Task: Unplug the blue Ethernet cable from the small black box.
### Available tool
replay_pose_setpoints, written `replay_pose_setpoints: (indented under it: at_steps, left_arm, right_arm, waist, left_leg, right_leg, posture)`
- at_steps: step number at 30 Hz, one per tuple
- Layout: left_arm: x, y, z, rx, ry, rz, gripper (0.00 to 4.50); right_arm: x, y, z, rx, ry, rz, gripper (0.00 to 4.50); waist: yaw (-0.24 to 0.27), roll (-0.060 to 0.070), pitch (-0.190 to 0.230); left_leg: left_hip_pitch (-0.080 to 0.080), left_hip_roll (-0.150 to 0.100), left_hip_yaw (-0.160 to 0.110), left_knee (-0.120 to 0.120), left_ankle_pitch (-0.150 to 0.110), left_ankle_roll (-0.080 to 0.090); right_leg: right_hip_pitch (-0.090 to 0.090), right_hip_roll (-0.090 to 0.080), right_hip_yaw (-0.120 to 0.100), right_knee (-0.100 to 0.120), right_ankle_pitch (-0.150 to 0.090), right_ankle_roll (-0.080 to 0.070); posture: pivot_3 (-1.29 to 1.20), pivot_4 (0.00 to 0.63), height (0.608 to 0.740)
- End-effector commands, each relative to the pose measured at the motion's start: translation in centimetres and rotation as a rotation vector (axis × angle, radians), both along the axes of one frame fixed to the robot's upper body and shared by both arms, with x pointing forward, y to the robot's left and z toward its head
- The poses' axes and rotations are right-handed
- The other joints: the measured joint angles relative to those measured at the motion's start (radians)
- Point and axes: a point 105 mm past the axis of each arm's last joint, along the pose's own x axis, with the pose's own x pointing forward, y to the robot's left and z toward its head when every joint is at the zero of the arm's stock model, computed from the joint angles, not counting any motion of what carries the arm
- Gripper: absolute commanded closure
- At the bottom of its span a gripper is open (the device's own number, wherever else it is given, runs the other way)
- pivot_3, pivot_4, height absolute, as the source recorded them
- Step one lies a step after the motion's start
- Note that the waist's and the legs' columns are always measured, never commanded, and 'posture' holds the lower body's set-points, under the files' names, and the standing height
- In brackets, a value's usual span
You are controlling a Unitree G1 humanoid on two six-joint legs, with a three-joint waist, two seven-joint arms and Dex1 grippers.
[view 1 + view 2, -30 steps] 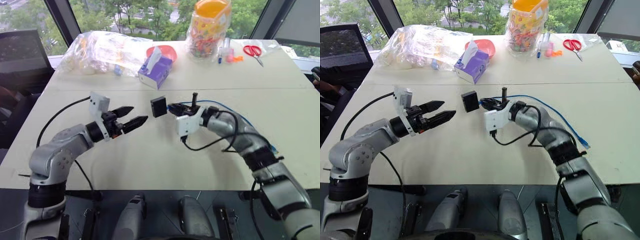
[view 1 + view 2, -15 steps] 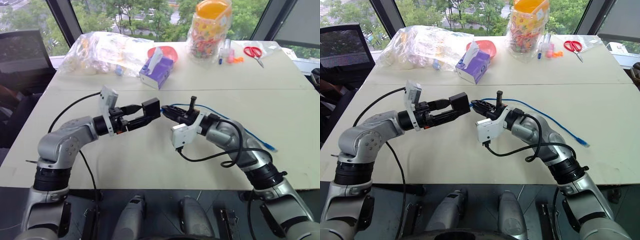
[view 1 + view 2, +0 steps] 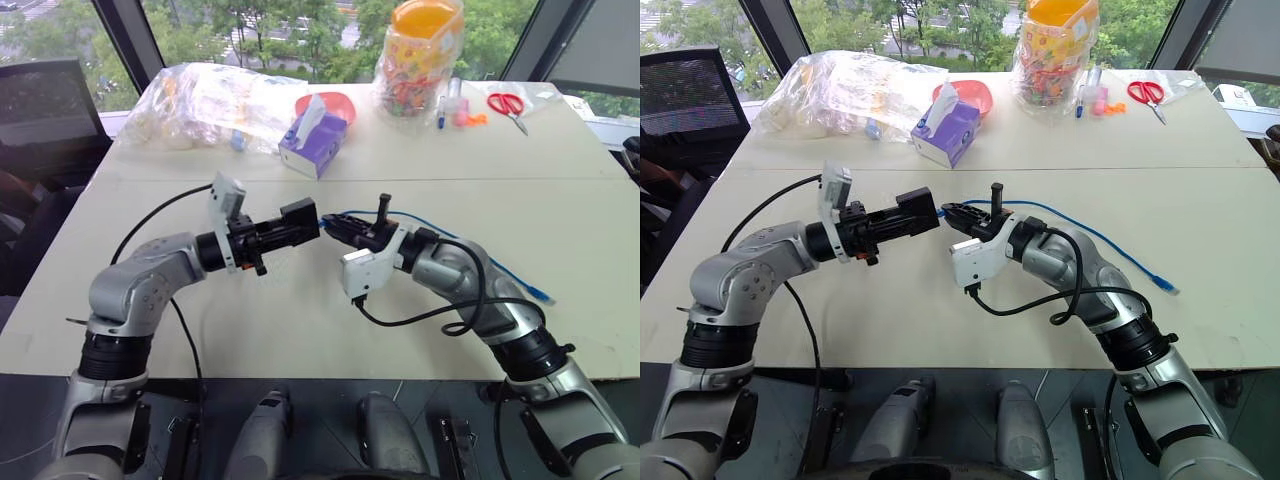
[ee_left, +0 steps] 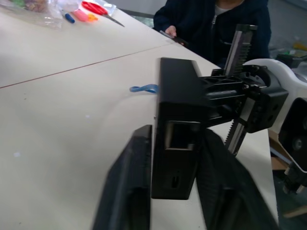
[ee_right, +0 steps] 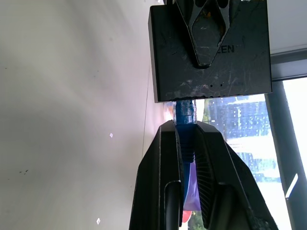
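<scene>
Next, my right gripper opens, turns over and squeezes the plug across its latch [image 5: 185, 112], because it is pinching the blue boot [image 5: 186, 135] by its sides and the plug's latch side is free.
The small black box [image 3: 300, 218] hangs above the table between my two hands. My left gripper [image 4: 173, 143] is shut on it, one black finger [image 4: 129, 187] against each side; a port in the box faces this wrist camera. The blue Ethernet cable [image 5: 184, 112] is still plugged into the box's far side. My right gripper [image 5: 186, 129] is shut on the cable's blue boot, right at the box. From there the cable trails over the table to its free plug [image 3: 541, 294] on the right.
At the back of the table stand a purple tissue box [image 3: 313, 145], clear plastic bags [image 3: 210, 100], a red bowl [image 3: 335, 103], a jar of colourful items [image 3: 415, 60] and red scissors [image 3: 507, 103]. A person in dark clothing [image 4: 211, 19] sits beyond the table's right end.
My left gripper, open and apart from the box a second ago, has moved right around it and shut on it. My right arm rose a little with cable and box, then held still.
</scene>
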Motion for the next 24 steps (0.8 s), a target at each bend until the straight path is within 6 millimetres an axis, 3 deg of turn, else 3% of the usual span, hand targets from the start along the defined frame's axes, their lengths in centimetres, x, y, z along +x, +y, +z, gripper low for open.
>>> replay_pose_setpoints:
  at_steps: [1,4,9,13,17,21,24]
  left_arm:
    - [0.1,0.3,0.8,-0.003,-0.046,0.019,4.00]
    - [0.0,0.2,0.7,0.007,-0.047,0.011,4.00]
    - [-0.2,0.0,0.5,0.037,-0.069,-0.005,4.00]
    - [-0.3,0.0,0.4,0.054,-0.081,-0.018,4.00]
    - [-0.8,0.2,0.4,0.077,-0.093,-0.049,4.00]
    - [-2.3,0.6,0.6,0.107,-0.131,-0.150,4.00]
    - [-3.0,0.8,1.4,0.087,-0.148,-0.207,4.00]
  right_arm:
    - [-1.2,0.9,1.9,0.035,-0.052,0.063,4.50]
    - [-1.2,0.9,2.0,0.031,-0.048,0.070,4.50]
    - [-0.8,0.6,2.5,0.063,0.004,0.070,2.14]
    - [-0.1,-0.4,3.1,0.101,0.170,0.047,0.08]
    - [0.0,-1.5,4.0,0.159,0.413,0.052,0.08]
    - [-1.9,-2.2,4.4,0.209,0.846,0.137,0.08]
    - [-2.9,-3.2,4.1,0.174,1.069,0.169,0.08]
  waist:
    - [0.000,0.000,0.000]
    - [0.001,0.000,0.000]
    - [0.000,0.000,0.000]
    - [0.001,-0.001,0.000]
    - [0.001,-0.002,0.001]
    - [-0.001,-0.001,0.001]
    - [0.001,-0.001,0.001]
  left_leg:
    - [0.000,0.000,0.000,0.000,0.000,0.000]
    - [0.000,0.000,0.000,0.000,0.000,0.000]
    - [0.000,0.000,0.000,0.000,0.000,0.000]
    - [0.000,0.000,0.000,0.000,0.000,0.000]
    - [0.000,0.000,0.000,0.000,0.000,0.000]
    - [0.000,0.000,0.000,-0.001,0.000,0.000]
    - [-0.001,0.001,0.000,-0.002,0.000,0.000]
  right_leg:
    - [0.000,0.000,0.000,0.000,0.000,0.000]
    - [0.000,0.000,0.000,0.000,0.000,0.000]
    - [0.000,0.000,0.000,0.000,0.000,0.000]
    - [0.000,0.000,0.000,0.000,0.000,0.000]
    - [0.000,0.000,0.000,-0.001,0.000,0.000]
    - [0.000,-0.001,0.000,-0.002,0.000,0.000]
    - [0.000,-0.001,-0.001,-0.003,0.000,-0.001]
  posture:
    - [0.00,0.150,0.728]
    - [0.00,0.150,0.728]
    - [0.00,0.150,0.728]
    - [0.00,0.150,0.728]
    - [0.00,0.150,0.728]
    - [0.00,0.150,0.728]
    - [0.00,0.150,0.728]
